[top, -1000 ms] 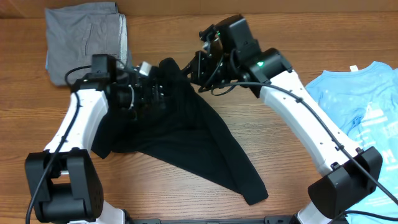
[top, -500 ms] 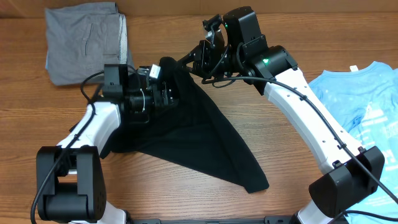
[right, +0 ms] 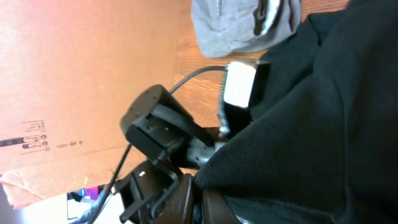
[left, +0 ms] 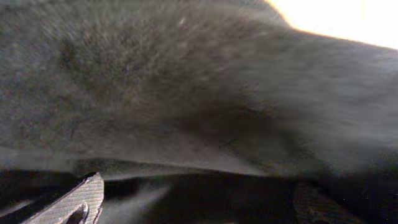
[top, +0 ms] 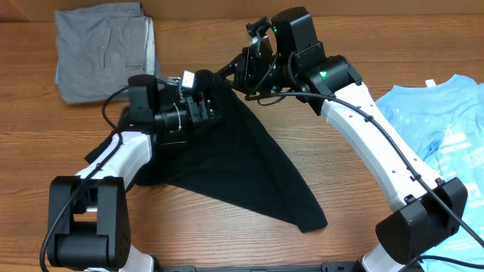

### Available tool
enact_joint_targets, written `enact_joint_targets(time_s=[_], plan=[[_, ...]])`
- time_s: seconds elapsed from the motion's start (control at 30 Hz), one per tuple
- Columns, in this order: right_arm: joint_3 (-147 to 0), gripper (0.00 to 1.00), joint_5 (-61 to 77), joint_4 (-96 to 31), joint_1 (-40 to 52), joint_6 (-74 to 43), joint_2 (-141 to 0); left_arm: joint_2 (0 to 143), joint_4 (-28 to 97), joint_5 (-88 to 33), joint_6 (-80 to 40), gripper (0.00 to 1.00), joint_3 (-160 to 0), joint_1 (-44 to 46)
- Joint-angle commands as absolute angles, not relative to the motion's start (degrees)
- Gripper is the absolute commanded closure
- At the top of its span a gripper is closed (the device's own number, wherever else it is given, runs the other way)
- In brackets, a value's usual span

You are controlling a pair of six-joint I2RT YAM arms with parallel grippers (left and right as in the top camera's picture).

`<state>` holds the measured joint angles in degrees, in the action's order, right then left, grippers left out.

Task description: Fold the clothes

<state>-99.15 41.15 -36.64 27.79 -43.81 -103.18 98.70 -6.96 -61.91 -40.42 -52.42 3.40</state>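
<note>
My grippers are crowding the black T-shirt's raised edge (top: 213, 83), and the T-shirt's near corner lies at a slant. Next, my right gripper lowers that edge and goes to the T-shirt's corner (top: 313, 221).
The black T-shirt (top: 242, 166) hangs as a tilted sheet from one raised edge down to the table. My right gripper (top: 231, 75) is shut on that raised edge, and in the right wrist view its brown fingers (right: 208, 205) pinch the black cloth (right: 323, 124). Just below and left of that grip, my left gripper (top: 214, 106) is pressed against the hanging cloth with its jaws wide open. In the left wrist view black fabric (left: 186, 93) fills the frame, and one finger (left: 84, 198) shows at the lower left. I cannot tell whether cloth lies between its fingers.
A folded grey garment (top: 102, 49) lies at the back left corner. At the right edge a light-blue T-shirt (top: 446, 136) with white print lies spread out. A cardboard wall (right: 81, 74) stands behind the table. Bare wood (top: 340, 219) shows under my right arm.
My left gripper has moved right and up along the black T-shirt toward the raised edge. My right gripper lifted that edge slightly up and toward the back, then held still.
</note>
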Motion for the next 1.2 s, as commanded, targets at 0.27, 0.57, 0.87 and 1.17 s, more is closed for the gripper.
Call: enact_joint_targets(time_s=[0.27,0.57,0.87,1.17], plan=[[-100.4,0.96,45.1,-33.0,27.9,-47.2,-102.5,99.1,-20.4,-54.0,-59.4,0.00,-51.8,9.1],[-100.4,0.96,32.8,-42.7,26.8,-44.6,-102.5,99.1,-21.3,-55.3,-54.6,0.00,-51.8,8.9],[-100.4,0.96,25.7,-48.6,26.1,-43.1,-102.6,99.1,-21.3,-53.0,-51.8,0.00,-51.8,9.2],[-98.6,0.96,25.7,-50.0,27.4,-43.5,-102.7,99.1,-24.8,-52.6,-51.1,0.00,-51.8,9.7]])
